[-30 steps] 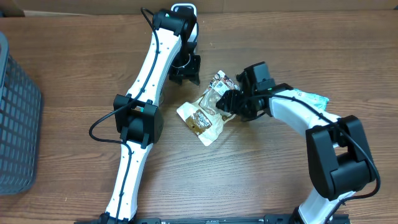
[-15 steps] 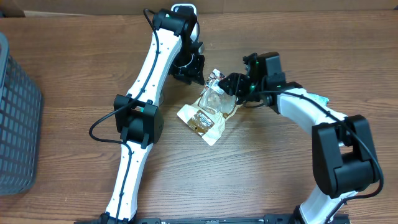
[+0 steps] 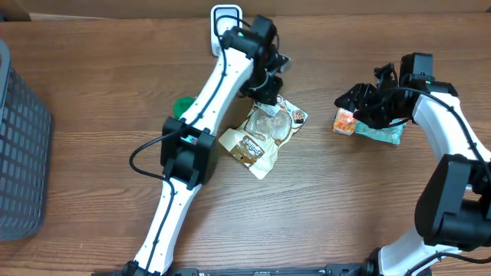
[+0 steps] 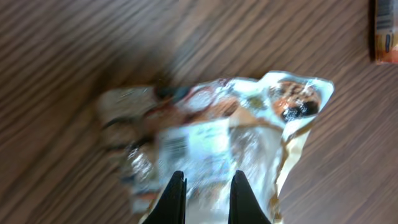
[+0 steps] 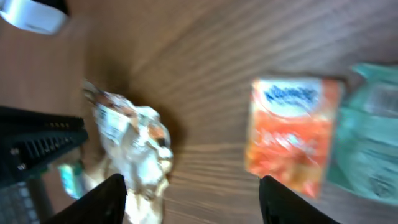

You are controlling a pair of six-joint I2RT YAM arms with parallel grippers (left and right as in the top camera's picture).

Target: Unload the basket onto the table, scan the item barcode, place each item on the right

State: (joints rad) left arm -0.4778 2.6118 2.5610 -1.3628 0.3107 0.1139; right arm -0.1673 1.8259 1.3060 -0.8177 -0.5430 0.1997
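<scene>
Next, my right gripper takes the snack bag by its side edge (image 3: 291, 136) only after I swing the bag straight. The bag lies crooked with its label (image 3: 268, 108) under my left gripper.
A crinkled clear snack bag (image 3: 270, 123) lies mid-table; its white label with a barcode (image 4: 176, 145) faces the left wrist camera. My left gripper (image 3: 268, 93) is just above the bag's far end, and both black fingers (image 4: 176, 193) are nearly shut, holding nothing. My right gripper (image 3: 362, 102) hovers open to the right, above an orange packet (image 3: 343, 121), with nothing between its fingers (image 5: 114, 194). A white scanner (image 3: 224, 18) stands at the table's far edge, behind the left arm.
The clear bag's near end is white and brown. A teal packet (image 3: 386, 132) sits beside the orange one, under the right arm. A grey basket (image 3: 19, 146) stands at the left edge. A small green object (image 3: 182, 104) shows beside the left arm.
The left gripper has swung right onto the clear bag but has not gripped it. The right gripper has let the bag go and drawn back right, over the orange packet.
</scene>
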